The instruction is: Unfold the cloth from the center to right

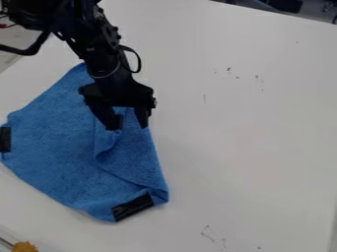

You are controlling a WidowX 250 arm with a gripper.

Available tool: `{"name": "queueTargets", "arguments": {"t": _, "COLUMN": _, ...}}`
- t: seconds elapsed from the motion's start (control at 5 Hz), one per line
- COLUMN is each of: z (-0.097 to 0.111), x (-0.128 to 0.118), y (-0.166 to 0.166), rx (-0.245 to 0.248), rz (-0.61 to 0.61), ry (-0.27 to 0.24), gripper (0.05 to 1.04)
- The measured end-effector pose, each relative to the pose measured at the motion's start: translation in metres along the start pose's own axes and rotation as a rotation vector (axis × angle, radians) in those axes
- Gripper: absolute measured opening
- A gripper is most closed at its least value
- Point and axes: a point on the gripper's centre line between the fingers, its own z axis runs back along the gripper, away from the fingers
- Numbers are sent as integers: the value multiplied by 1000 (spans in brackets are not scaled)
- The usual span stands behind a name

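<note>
The flap is joined to the loose blue cloth along a straight fold. When I pull, the flap will open out and drag the whole cloth along.
The gripper (129, 126) hangs over the upper right part of the blue cloth (59, 147), its two fingers apart with blue fabric visible between them. Whether the fingertips touch the fabric I cannot tell. The cloth lies at the left of the table, partly folded over. A loose fold runs down from beneath the left finger, and a layered flap lies along the right side. One black patch (133, 206) marks the cloth's lower corner, and another black patch (5, 139) its left edge. The arm covers part of the cloth's top.
White table surface (243, 138) extends to the right of the cloth, with small dark marks on it. An orange-yellow object (25, 247) sits at the bottom left edge. Dark items lie beyond the table's top right edge.
</note>
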Motion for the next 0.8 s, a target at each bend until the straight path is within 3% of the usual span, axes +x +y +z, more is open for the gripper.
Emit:
{"name": "queueTargets", "arguments": {"t": 0.4, "z": -12, "x": 3, "y": 9, "rx": -38, "rz": 21, "ry": -1, "gripper": 965}}
{"name": "queueTargets", "arguments": {"t": 0.8, "z": -21, "x": 7, "y": 11, "rx": -64, "rz": 21, "ry": 17, "gripper": 391}}
